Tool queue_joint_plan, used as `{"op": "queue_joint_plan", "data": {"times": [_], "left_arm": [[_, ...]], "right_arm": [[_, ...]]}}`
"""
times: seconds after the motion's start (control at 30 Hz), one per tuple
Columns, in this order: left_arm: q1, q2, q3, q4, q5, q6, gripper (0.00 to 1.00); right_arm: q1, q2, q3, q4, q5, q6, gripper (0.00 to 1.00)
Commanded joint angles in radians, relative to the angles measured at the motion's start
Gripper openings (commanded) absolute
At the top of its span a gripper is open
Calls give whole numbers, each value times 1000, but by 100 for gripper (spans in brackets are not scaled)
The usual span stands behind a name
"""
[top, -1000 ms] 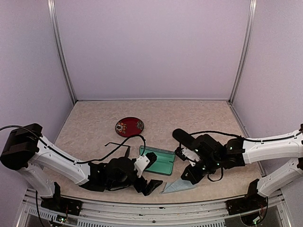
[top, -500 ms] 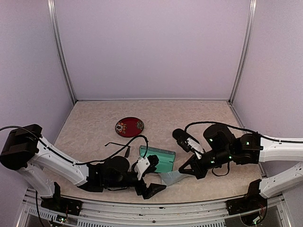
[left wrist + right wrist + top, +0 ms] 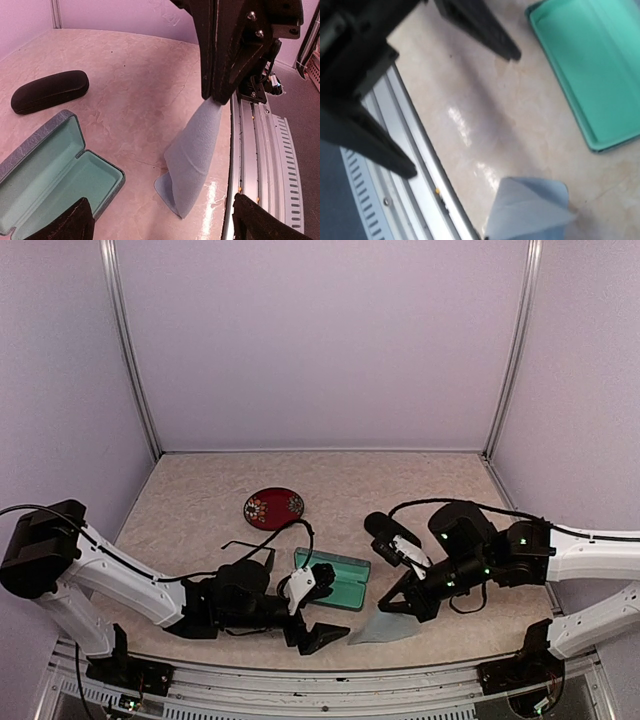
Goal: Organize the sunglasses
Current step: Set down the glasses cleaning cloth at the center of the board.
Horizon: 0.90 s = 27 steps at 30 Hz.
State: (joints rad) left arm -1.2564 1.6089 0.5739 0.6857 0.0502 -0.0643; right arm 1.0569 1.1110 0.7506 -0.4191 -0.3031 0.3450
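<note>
The blue-grey cloth [image 3: 391, 626] hangs folded from my right gripper, which should stay closed while my left gripper grabs the cloth's lower edge [image 3: 358, 640] and spreads the cloth.
One pair of sunglasses [image 3: 246, 546], with a thin black frame, lies on the table behind my left arm, partly hidden by it and its cable. My left gripper [image 3: 322, 628] is low near the front edge, open, with nothing between its fingers [image 3: 66, 223]. My right gripper [image 3: 402, 600] is shut on the top of a blue-grey cloth [image 3: 384, 628] [image 3: 196, 150] [image 3: 530, 210]. The cloth hangs folded from it, with its lower edge on the table. An open case with a teal lining [image 3: 336, 578] [image 3: 50, 175] [image 3: 590, 75] lies between the two grippers.
A shut black oval case [image 3: 380, 525] [image 3: 50, 91] lies behind the right gripper. A red patterned round dish [image 3: 273, 507] sits further back on the left. The metal rail of the front edge [image 3: 270, 150] runs just in front of the cloth.
The right gripper has lifted the cloth from flat on the table so that it hangs folded. The left gripper has edged right, toward the cloth.
</note>
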Motion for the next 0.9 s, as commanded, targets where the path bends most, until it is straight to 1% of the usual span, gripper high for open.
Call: {"op": "queue_joint_plan", "data": {"times": [0.0, 0.2, 0.33, 0.47, 0.53, 0.73, 0.87], "left_arm": [[27, -27, 3, -21, 64, 37, 93], [30, -5, -10, -2, 68, 20, 92], [29, 36, 15, -24, 91, 18, 90], [29, 80, 44, -30, 112, -2, 85], [33, 121, 73, -36, 127, -29, 81], [33, 259, 210, -98, 143, -128, 64], [24, 329, 296, -156, 140, -159, 58]], "right_arm": [[4, 40, -27, -29, -35, 18, 0], [89, 81, -97, 12, -37, 103, 0], [97, 67, -136, -32, 17, 170, 0], [95, 47, -152, -55, 45, 215, 0], [94, 41, -162, -49, 55, 231, 0], [80, 41, -188, -30, 56, 247, 0], [77, 37, -191, -24, 56, 248, 0]]}}
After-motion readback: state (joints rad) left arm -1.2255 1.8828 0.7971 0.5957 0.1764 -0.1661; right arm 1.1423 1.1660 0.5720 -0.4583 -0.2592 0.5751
